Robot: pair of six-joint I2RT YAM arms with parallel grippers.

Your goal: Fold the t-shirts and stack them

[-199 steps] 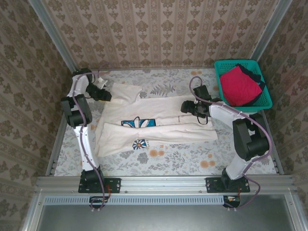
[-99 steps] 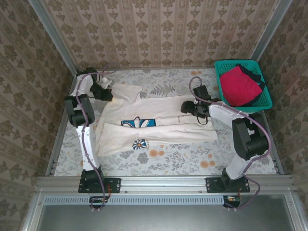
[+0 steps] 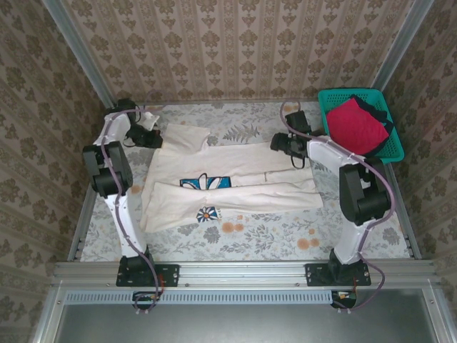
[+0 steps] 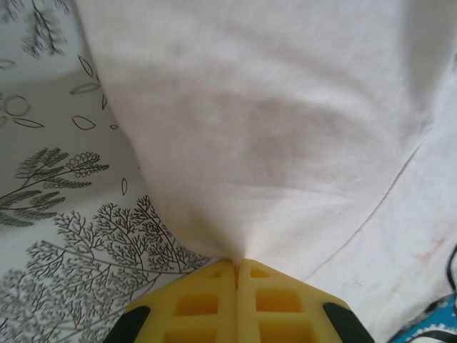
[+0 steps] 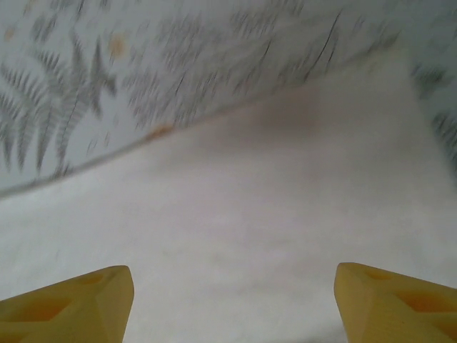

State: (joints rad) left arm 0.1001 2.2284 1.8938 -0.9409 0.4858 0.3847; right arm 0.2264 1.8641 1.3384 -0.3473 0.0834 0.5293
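Observation:
The larger daisy print (image 3: 206,182) will be hidden when I fold over the cream-white t-shirt's far flap (image 3: 239,158), because the flap lies flat beyond that print.
The cream-white t-shirt (image 3: 243,163) lies partly folded across the middle of the table, its blue daisy print (image 3: 206,182) showing. My left gripper (image 3: 156,138) is at the shirt's far left corner. Its yellow fingers (image 4: 214,300) are shut, with a pinch of cream cloth (image 4: 271,128) caught at their tips. At the shirt's far right edge is my right gripper (image 3: 275,145). It is open just above the cream cloth (image 5: 235,214), its fingertips (image 5: 78,300) wide apart and holding nothing. The crimson-red t-shirt (image 3: 355,127) lies on a dark t-shirt (image 3: 378,114).
Both spare shirts sit in a teal mesh basket (image 3: 396,153) at the far right corner. A floral tablecloth (image 3: 271,239) covers the table. Patterned walls and metal rails close in the left, right and far sides.
My left gripper has shut on the shirt's far left corner. The right gripper has moved toward the far edge of the shirt, still open.

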